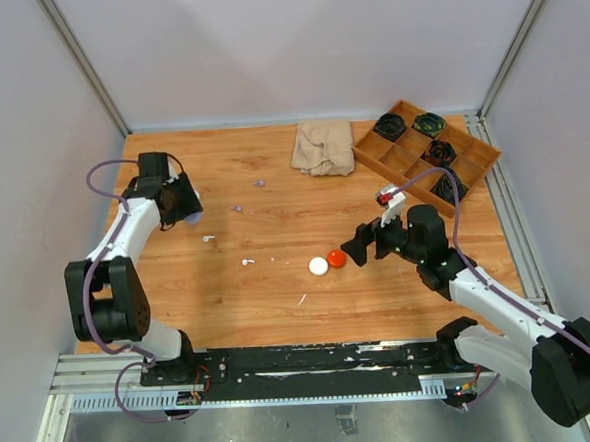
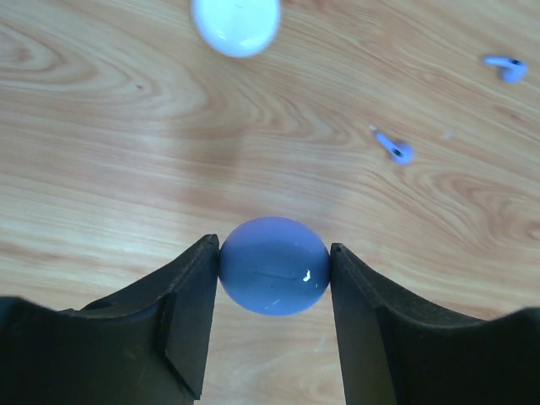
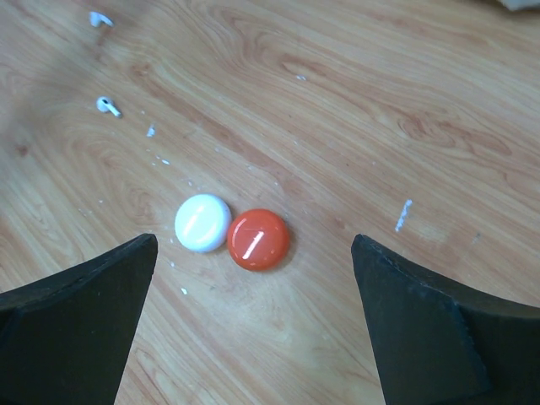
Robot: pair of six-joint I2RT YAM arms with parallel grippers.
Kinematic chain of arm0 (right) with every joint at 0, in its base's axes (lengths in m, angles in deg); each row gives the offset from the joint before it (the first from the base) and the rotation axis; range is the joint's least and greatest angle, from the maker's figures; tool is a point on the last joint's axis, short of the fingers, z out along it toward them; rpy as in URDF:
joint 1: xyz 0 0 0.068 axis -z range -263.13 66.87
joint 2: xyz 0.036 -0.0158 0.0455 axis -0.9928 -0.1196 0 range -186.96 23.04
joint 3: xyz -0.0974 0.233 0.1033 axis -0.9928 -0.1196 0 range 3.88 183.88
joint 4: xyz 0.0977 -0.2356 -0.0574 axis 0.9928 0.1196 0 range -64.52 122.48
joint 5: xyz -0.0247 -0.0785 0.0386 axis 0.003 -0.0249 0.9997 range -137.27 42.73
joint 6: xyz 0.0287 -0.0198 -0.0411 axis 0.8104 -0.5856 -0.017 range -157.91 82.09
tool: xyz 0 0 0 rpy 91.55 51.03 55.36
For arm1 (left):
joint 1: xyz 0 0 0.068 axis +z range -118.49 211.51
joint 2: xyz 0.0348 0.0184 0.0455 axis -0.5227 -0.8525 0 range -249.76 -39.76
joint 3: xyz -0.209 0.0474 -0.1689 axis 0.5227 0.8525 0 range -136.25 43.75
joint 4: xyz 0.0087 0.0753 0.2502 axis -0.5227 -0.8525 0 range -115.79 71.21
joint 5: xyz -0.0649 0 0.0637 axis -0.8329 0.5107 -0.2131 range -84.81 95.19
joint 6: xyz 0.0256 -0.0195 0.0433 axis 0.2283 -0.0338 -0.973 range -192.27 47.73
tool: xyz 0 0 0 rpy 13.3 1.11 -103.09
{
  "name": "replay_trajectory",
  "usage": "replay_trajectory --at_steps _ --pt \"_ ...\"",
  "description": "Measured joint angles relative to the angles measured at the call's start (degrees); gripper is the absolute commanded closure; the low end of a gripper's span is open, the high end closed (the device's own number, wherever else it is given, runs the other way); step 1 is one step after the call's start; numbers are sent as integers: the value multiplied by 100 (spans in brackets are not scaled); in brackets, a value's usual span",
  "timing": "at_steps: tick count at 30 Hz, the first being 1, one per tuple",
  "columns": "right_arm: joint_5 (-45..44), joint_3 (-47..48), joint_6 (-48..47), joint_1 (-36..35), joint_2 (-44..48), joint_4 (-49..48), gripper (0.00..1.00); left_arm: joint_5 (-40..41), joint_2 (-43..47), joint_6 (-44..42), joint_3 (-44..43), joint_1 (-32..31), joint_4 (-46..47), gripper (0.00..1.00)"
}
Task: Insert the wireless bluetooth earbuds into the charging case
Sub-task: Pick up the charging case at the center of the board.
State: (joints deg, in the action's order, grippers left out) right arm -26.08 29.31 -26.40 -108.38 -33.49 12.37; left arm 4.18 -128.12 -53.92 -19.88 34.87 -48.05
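Observation:
The blue charging case [image 2: 274, 266] is closed between my left gripper's fingers. My right gripper should take the charging case's lower end so that my left gripper is free to grip the charging case's lid.
A round blue charging case [image 2: 273, 266] sits squeezed between the black fingers of my left gripper [image 2: 274, 253], just over the wooden table at the back left [image 1: 179, 210]. A pale round case [image 2: 236, 24] lies just beyond it. Two pale purple earbuds [image 2: 394, 148] [image 2: 506, 66] lie on the wood to the right of it. Two white earbuds [image 1: 208, 238] [image 1: 247, 261] rest nearer the middle, also in the right wrist view [image 3: 108, 105]. My right gripper [image 1: 362, 245] stands wide open and holds nothing, hovering by a white case [image 3: 202, 222] and a red case [image 3: 258, 240] that touch each other.
A crumpled beige cloth [image 1: 322, 145] lies at the back. Beside it stands a wooden compartment tray [image 1: 364, 155] with dark round items in it. Small white flecks [image 1: 302, 300] dot the table. Plain walls close in the table on three sides.

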Motion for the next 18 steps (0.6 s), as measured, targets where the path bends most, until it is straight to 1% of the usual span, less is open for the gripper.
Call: replay_trajectory --at_steps 6,10,14,18 --pt "125 -66 -63 -348 317 -382 1 -107 1001 490 706 -621 411 57" --pt "144 -92 -109 -693 354 -691 3 -114 1722 997 1150 -1187 874 57" --pt "109 -94 -146 -1121 352 -1036 9 -33 2186 1449 1499 -1919 1351 57" --pt "17 -94 -186 -1443 304 -1408 16 140 2441 1766 1703 -2511 1696 57"
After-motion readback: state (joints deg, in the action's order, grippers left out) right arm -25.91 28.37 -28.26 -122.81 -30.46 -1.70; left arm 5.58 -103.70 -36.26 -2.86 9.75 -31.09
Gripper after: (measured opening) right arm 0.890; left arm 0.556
